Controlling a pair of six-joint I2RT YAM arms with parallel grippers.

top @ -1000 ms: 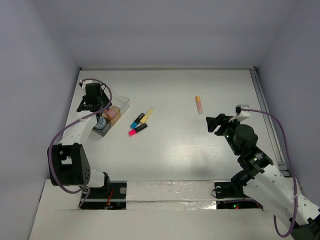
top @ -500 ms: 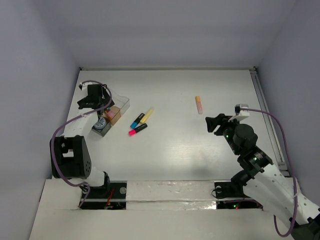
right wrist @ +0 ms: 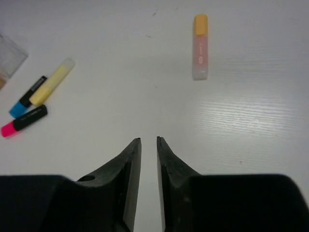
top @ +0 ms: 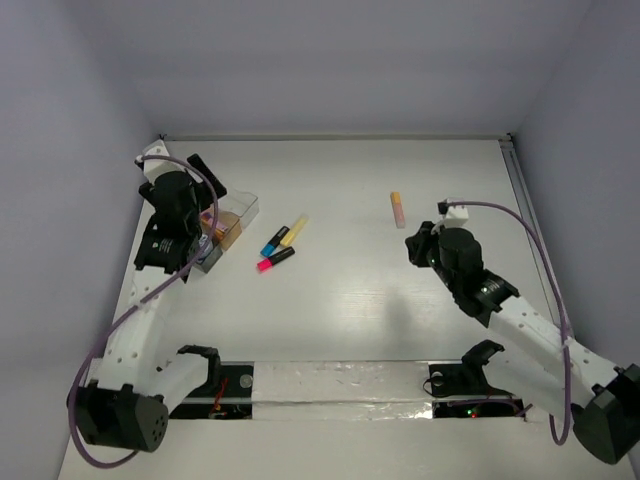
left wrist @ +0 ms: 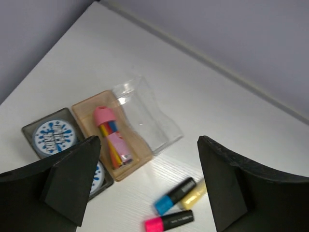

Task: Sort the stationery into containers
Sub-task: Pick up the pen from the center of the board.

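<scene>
I should back my left gripper away from above the containers beside the clear box (top: 241, 203), where it is hovering now, before my right gripper brings the orange-pink tube (top: 398, 210) there.
My left gripper (top: 208, 200) is wide open and empty, held high over the containers; in the left wrist view (left wrist: 148, 140) its jaws frame them. The tan-brown box (left wrist: 91, 108) holds a pink stick (left wrist: 112, 140). The adjoining grey box (left wrist: 29, 130) holds a blue-and-white disc (left wrist: 53, 137). Blue (left wrist: 173, 197), yellow (left wrist: 195, 193) and pink (left wrist: 169, 221) highlighters lie together on the table (top: 274, 250). The orange-pink tube (top: 398, 209) lies alone, also seen in the right wrist view (right wrist: 200, 46). My right gripper (top: 412, 244) is slightly open and empty, short of the tube (right wrist: 148, 140).
An empty clear box (left wrist: 147, 113) adjoins the tan one on its far side. Grey walls close in the white table (top: 340, 300) at the left, back and right. A rail (top: 530, 220) runs along the right edge.
My left arm has pulled back and risen off the boxes, its gripper now open above them. My right gripper has moved a little left and forward, nearer the tube.
</scene>
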